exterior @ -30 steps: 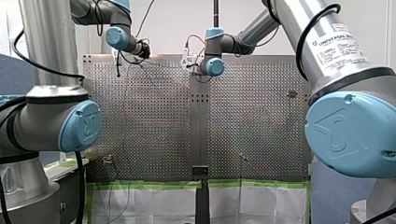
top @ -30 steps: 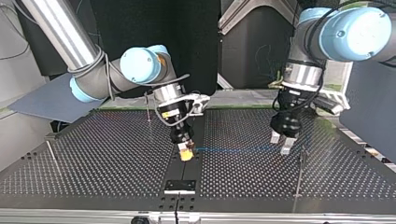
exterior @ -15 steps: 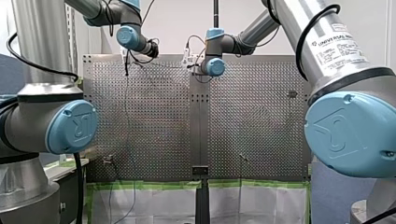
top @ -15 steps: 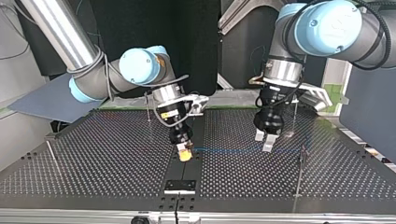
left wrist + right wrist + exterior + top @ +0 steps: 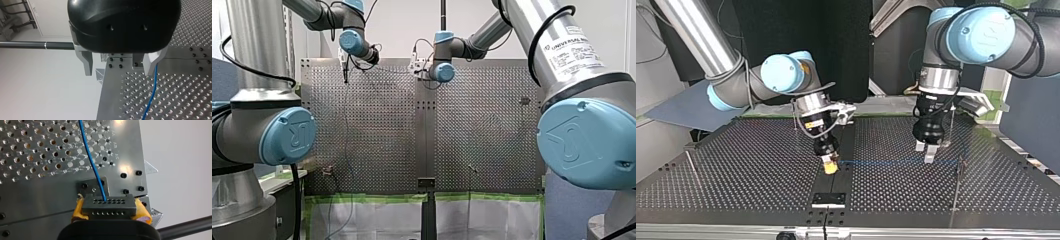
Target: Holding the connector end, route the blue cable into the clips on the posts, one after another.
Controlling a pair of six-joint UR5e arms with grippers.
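Note:
The blue cable [image 5: 87, 148] curves softly above the grey connector block. I expect the cable to bend sideways near the block when I carry the cable.
In the right wrist view my right gripper [image 5: 109, 213] is shut on a grey connector block [image 5: 109, 206], its yellow pads [image 5: 78, 208] on either side. The thin blue cable [image 5: 91, 162] leaves the block's top. Across the table, the top view shows my right gripper [image 5: 830, 166] low over the plate's middle seam. From it the blue cable [image 5: 886, 161] runs level toward a clip post [image 5: 960, 165] at that view's right. My left gripper [image 5: 924, 152] hangs open right at the cable. In its wrist view my left gripper [image 5: 119, 67] is open, and the cable [image 5: 152, 92] passes beside one metal finger [image 5: 150, 65].
The perforated table [image 5: 746, 170] carries thin posts at the top view's left [image 5: 690, 162], behind my right gripper [image 5: 795, 117] and near the left arm [image 5: 952, 125]. A black bracket [image 5: 828, 199] sits at the near edge's middle. Green-taped sheets [image 5: 377, 215] hang below the table.
My left arm swung toward the top view's left, then came slightly back and lower, down to the cable. My right gripper shifted a little with the connector still in it.

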